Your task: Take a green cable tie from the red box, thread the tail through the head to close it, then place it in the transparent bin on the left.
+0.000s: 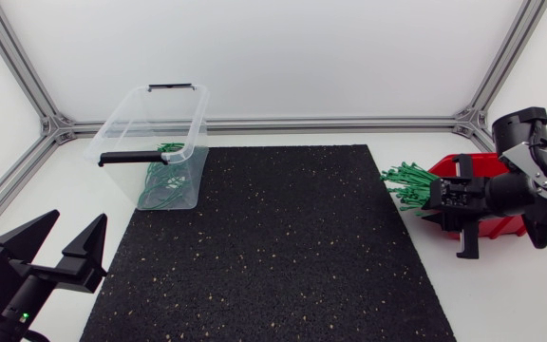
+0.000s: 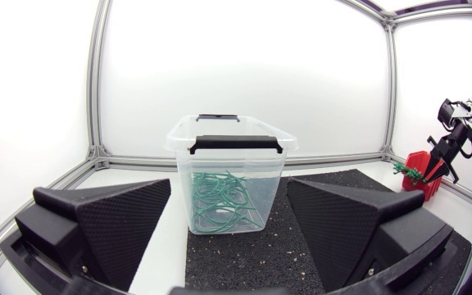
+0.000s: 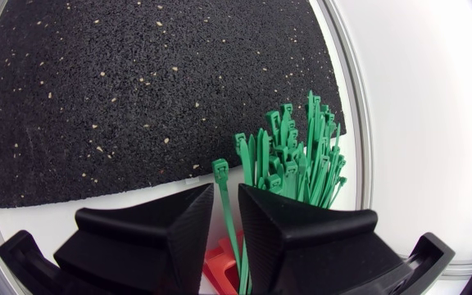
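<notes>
The head ahead of my fingertips [image 3: 220,170] is separate from the bundle. The green cable tie [image 3: 229,211] will slide out by itself when I lift it.
The red box [image 1: 501,226] stands at the table's right, with a bundle of green cable ties [image 1: 408,180] fanning out of it toward the mat. My right gripper [image 1: 435,199] is at that bundle. In the right wrist view its fingers [image 3: 162,229] stand a narrow gap apart, open. One green tie [image 3: 224,197] runs up through the gap, head end ahead of the fingertips, beside the other ties [image 3: 301,156] and above the red box [image 3: 224,264]. The transparent bin [image 1: 122,128] at the back left holds closed green ties [image 1: 164,180]. My left gripper [image 1: 76,228] is open and empty at the front left.
A black speckled mat [image 1: 273,247] covers the table's middle between bin and box. The bin [image 2: 228,147] has black handles and stands ahead of my left gripper [image 2: 228,184], at the mat's corner. Aluminium frame posts run along the table's edges.
</notes>
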{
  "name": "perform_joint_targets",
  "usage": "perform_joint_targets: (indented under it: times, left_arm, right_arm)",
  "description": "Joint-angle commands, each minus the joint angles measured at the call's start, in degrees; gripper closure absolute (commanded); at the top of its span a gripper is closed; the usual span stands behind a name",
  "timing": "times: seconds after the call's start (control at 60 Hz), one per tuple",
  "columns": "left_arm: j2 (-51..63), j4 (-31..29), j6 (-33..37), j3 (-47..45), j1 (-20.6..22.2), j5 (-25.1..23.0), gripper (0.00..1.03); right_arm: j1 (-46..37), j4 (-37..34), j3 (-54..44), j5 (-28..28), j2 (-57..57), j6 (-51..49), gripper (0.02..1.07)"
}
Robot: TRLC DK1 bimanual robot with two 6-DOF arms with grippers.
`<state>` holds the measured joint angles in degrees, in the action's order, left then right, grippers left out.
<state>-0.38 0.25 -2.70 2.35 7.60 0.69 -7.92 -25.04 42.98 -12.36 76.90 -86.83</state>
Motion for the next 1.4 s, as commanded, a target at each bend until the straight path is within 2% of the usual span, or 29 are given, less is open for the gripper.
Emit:
perform_joint_targets:
  times: [0.0, 0.117, 0.167, 0.25, 0.317, 0.633, 0.7, 0.95, 1.233, 1.383]
  left_arm:
    - [-0.1, -1.2, -1.3, -2.3, 0.6, -0.2, 0.04]
    - [-0.1, -1.2, -1.3, -2.3, 0.6, -0.2, 0.04]
    - [-0.1, -1.2, -1.3, -2.3, 0.6, -0.2, 0.04]
    - [-0.1, -1.2, -1.3, -2.3, 0.6, -0.2, 0.04]
    - [-0.1, -1.2, -1.3, -2.3, 0.8, -0.2, 0.04]
    - [-0.1, -1.2, -1.4, -2.3, 1.1, -0.2, 0.04]
    - [-0.1, -1.2, -1.4, -2.3, 1.3, -0.2, 0.04]
    - [-0.1, -1.2, -1.4, -2.3, 1.5, -0.2, 0.04]
    - [-0.1, -1.2, -1.4, -2.3, 1.7, -0.2, 0.04]
    - [-0.1, -1.2, -1.4, -2.3, 1.7, -0.2, 0.04]
  right_arm:
    - [0.4, 1.4, -1.8, 0.4, 1.8, -0.9, 0.76]
    - [0.4, 2.8, -2.4, 0.8, 2.8, -1.0, 0.77]
    - [0.1, 2.8, -2.4, 0.8, 2.8, -1.1, 0.82]
    - [-0.3, 2.8, -2.2, 1.0, 2.7, -1.2, 0.83]
    - [-1.0, 2.8, -2.0, 1.1, 2.5, -1.8, 0.88]
    - [-3.3, 2.9, -1.7, 1.2, 2.3, -3.0, 0.89]
    - [-3.3, 3.1, -1.8, 1.2, 2.5, -3.0, 0.95]
    - [-3.2, 3.2, -2.3, 1.6, 1.9, -2.6, 0.99]
    - [-1.8, -3.4, 0.0, 1.3, -4.0, -2.5, 1.00]
    - [-1.9, -9.2, 3.3, -1.2, -6.0, -2.0, 1.00]
